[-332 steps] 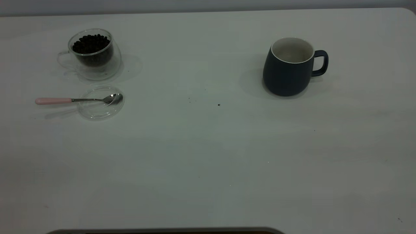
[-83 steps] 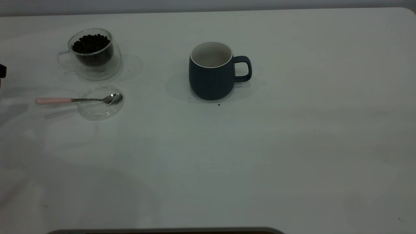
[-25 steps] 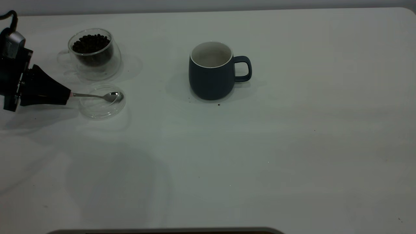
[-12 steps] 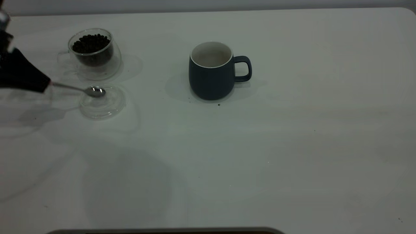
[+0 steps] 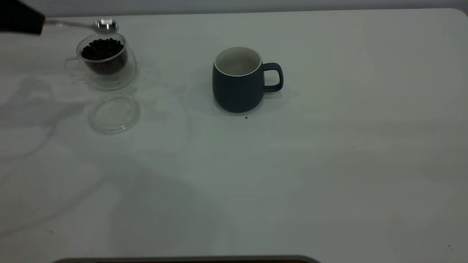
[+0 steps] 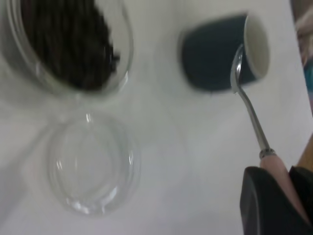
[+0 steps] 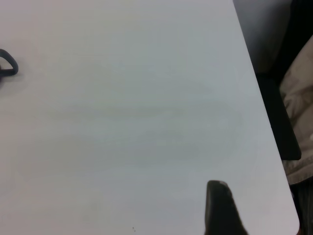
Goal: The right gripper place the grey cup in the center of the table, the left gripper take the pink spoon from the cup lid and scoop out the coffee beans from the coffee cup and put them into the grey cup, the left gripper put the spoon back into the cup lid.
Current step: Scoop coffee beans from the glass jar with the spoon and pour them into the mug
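Note:
The pink spoon's bowl (image 5: pixel 106 25) is empty at the coffee cup's far rim. My left gripper should move back and scoop coffee beans (image 5: pixel 102 49) before it reaches the grey cup.
My left gripper (image 5: pixel 36 22) is raised at the far left corner, shut on the pink spoon's handle (image 6: pixel 275 165). The spoon's empty metal bowl (image 5: pixel 106 25) hovers just above the far rim of the coffee cup (image 5: pixel 106 60), which holds the coffee beans (image 5: pixel 102 49). The cup lid (image 5: pixel 114 113) lies empty in front of the coffee cup. The grey cup (image 5: pixel 238 80) stands empty near the table's middle, handle to the right. The left wrist view shows the beans (image 6: pixel 68 44), the lid (image 6: pixel 90 164) and the grey cup (image 6: pixel 215 54). My right gripper (image 7: pixel 222 208) is out at the table's right edge.
The white table (image 5: pixel 329 164) has a few dark specks in front of the grey cup. In the right wrist view the table's rounded corner (image 7: pixel 288 215) borders a dark chair and beige cloth; the grey cup's handle (image 7: pixel 9 66) shows at the frame edge.
My left gripper closed on the spoon, lifted it off the lid and carried it back and up over the coffee cup. Earlier the grey cup was moved from the right to the middle.

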`<control>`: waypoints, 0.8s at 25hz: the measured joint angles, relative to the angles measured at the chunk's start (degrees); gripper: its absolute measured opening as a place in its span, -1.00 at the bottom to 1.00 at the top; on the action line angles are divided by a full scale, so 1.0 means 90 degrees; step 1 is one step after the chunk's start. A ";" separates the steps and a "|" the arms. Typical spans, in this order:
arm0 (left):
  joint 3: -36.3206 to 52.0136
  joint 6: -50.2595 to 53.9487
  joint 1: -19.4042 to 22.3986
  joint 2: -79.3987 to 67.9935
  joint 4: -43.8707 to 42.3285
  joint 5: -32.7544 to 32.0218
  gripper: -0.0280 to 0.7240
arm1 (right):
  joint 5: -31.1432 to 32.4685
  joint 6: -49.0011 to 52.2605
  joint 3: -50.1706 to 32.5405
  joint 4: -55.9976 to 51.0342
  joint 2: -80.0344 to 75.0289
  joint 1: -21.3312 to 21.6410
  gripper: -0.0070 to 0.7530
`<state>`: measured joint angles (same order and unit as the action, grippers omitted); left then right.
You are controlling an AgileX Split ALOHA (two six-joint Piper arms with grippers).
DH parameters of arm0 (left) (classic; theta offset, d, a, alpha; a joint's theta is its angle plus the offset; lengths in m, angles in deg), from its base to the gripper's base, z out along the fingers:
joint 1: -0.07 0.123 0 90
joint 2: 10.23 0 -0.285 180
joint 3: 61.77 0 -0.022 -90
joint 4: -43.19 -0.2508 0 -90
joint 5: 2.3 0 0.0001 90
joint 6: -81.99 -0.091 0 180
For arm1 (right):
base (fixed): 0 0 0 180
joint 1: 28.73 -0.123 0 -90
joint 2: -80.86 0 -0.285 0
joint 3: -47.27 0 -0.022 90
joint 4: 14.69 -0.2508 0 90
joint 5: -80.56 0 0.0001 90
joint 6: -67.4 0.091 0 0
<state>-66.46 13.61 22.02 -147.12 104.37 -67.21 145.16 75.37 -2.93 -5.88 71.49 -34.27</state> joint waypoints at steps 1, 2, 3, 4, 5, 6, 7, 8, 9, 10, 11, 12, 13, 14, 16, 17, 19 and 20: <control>-0.0066 -0.0009 0.0000 0.0000 0.0017 0.0092 -0.63 | 0.0000 0.0000 0.0000 0.0000 0.0000 0.0000 0.24; -0.0117 -0.0027 0.0000 0.0000 0.0034 0.0194 -0.63 | 0.0000 0.0000 0.0000 0.0000 0.0000 0.0000 0.24; -0.0148 -0.0045 0.0000 0.0000 0.0057 0.0350 -0.63 | 0.0000 0.0000 0.0000 0.0000 0.0000 0.0000 0.24; -0.0157 -0.0068 0.0000 0.0000 0.0075 0.0554 -0.63 | 0.0000 0.0000 0.0000 0.0000 0.0000 0.0000 0.24; -0.0157 -0.0105 0.0000 0.0000 0.0080 0.0762 -0.63 | 0.0000 0.0000 0.0000 0.0000 0.0000 0.0000 0.24; -0.0157 -0.0132 0.0000 -0.0008 0.0080 0.0943 -0.63 | 0.0000 0.0000 0.0000 0.0000 0.0000 0.0000 0.24; -0.0157 -0.0149 0.0000 -0.0021 0.0080 0.1153 -0.63 | 0.0000 0.0000 0.0000 0.0000 0.0000 0.0000 0.24; -0.0157 -0.0169 0.0000 -0.0050 0.0095 0.1332 -0.63 | 0.0000 0.0000 0.0000 0.0000 0.0000 0.0000 0.24; -0.0162 -0.0208 0.0000 -0.0094 0.0111 0.1444 -0.63 | 0.0000 0.0000 0.0000 0.0000 0.0000 0.0000 0.24; -0.0164 -0.0225 0.0000 -0.0154 0.0124 0.1545 -0.63 | 0.0000 0.0000 0.0000 0.0000 0.0000 0.0000 0.24; -0.0164 -0.0247 0.0000 -0.0216 0.0124 0.1621 -0.63 | 0.0000 0.0000 0.0000 0.0000 0.0000 0.0000 0.24; -0.0164 -0.0287 0.0000 -0.0290 0.0124 0.1654 -0.63 | 0.0000 0.0000 0.0000 0.0000 0.0000 0.0000 0.24; -0.0164 -0.0325 0.0000 -0.0372 0.0124 0.1675 -0.63 | 0.0000 0.0000 0.0000 0.0000 0.0000 0.0000 0.24; -0.0164 -0.0339 0.0000 -0.0451 0.0124 0.1692 -0.63 | 0.0000 0.0000 0.0000 0.0000 0.0000 0.0000 0.24; -0.0164 -0.0358 0.0000 -0.0585 0.0130 0.1714 -0.63 | 0.0000 0.0000 0.0000 0.0000 0.0000 0.0000 0.24; -0.0164 -0.0371 0.0000 -0.0655 0.0138 0.1732 -0.63 | 0.0000 0.0000 0.0000 0.0000 0.0000 0.0000 0.24; -0.0164 -0.0373 0.0000 -0.0776 0.0198 0.1744 -0.63 | 0.0000 0.0000 0.0000 0.0000 0.0000 0.0000 0.24; -0.0164 -0.0373 0.0000 -0.0831 0.0267 0.1744 -0.63 | 0.0000 0.0000 0.0000 0.0000 0.0000 0.0000 0.24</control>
<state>-67.94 10.25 22.02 -154.59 106.77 -51.52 145.16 75.37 -2.93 -5.88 71.49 -34.27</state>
